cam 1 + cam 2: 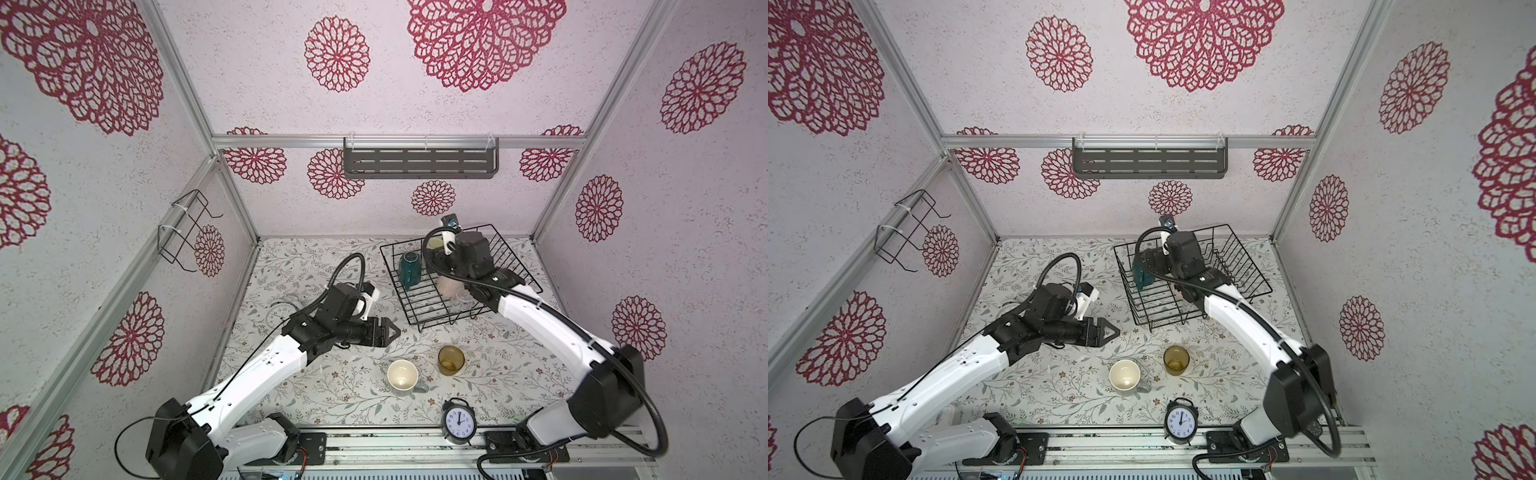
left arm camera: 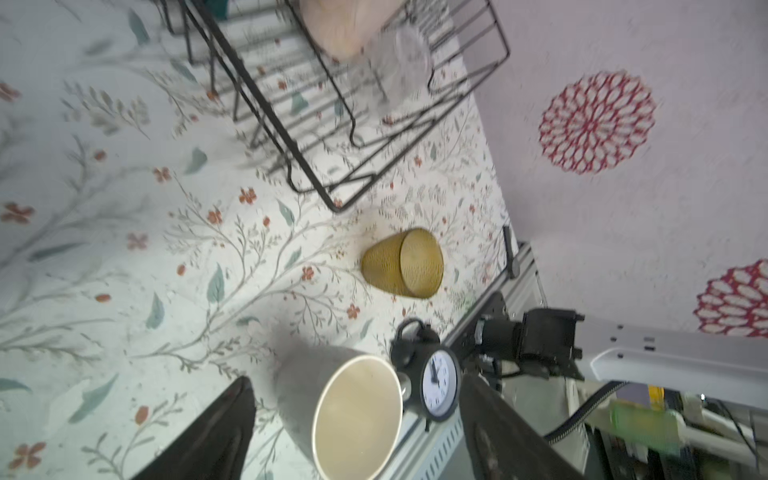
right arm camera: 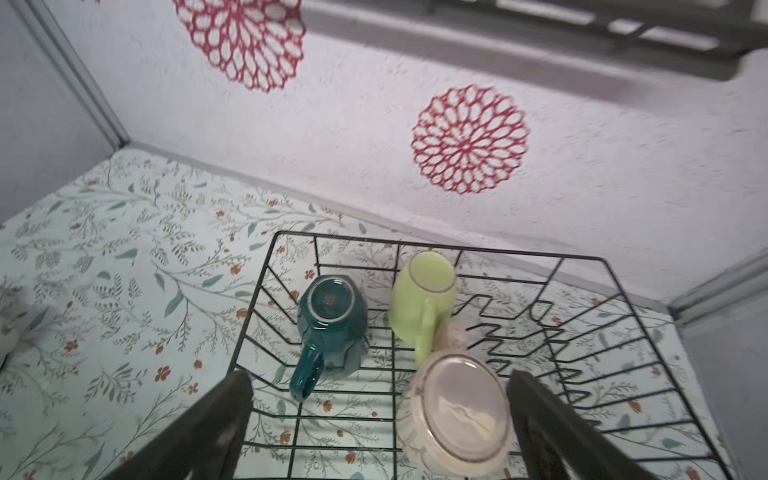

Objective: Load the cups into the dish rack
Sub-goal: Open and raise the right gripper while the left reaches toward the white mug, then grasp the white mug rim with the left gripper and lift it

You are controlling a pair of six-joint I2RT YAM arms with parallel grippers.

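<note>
I keep lowering my open left gripper, as the grey mug's handle (image 1: 421, 389) points away from it, until my fingers straddle the grey mug's near rim (image 1: 389, 369), and then close.
The black wire dish rack (image 1: 517, 259) (image 3: 374, 241) stands at the back right. Upside down in it are a dark teal mug (image 3: 330, 320) (image 1: 409, 268), a yellow-green mug (image 3: 424, 295) and a pale pink mug (image 3: 461, 411). A small clear glass (image 2: 399, 62) stands beside the pink mug. My right gripper (image 3: 378, 415) hangs open over the rack, its jaws either side of the pink mug's base and apart from it. A grey mug with a cream inside (image 1: 403, 376) (image 2: 353, 415) and an amber tumbler (image 1: 451, 360) (image 2: 403, 264) stand upright on the table. My left gripper (image 1: 392, 330) (image 2: 357, 379) is open, above and behind the grey mug.
A black alarm clock (image 1: 458, 422) stands at the front edge, close to the grey mug. A white alarm clock (image 1: 279, 311) sits behind the left arm. A grey slotted shelf (image 1: 419, 164) hangs on the back wall, a wire holder (image 1: 183, 232) on the left wall.
</note>
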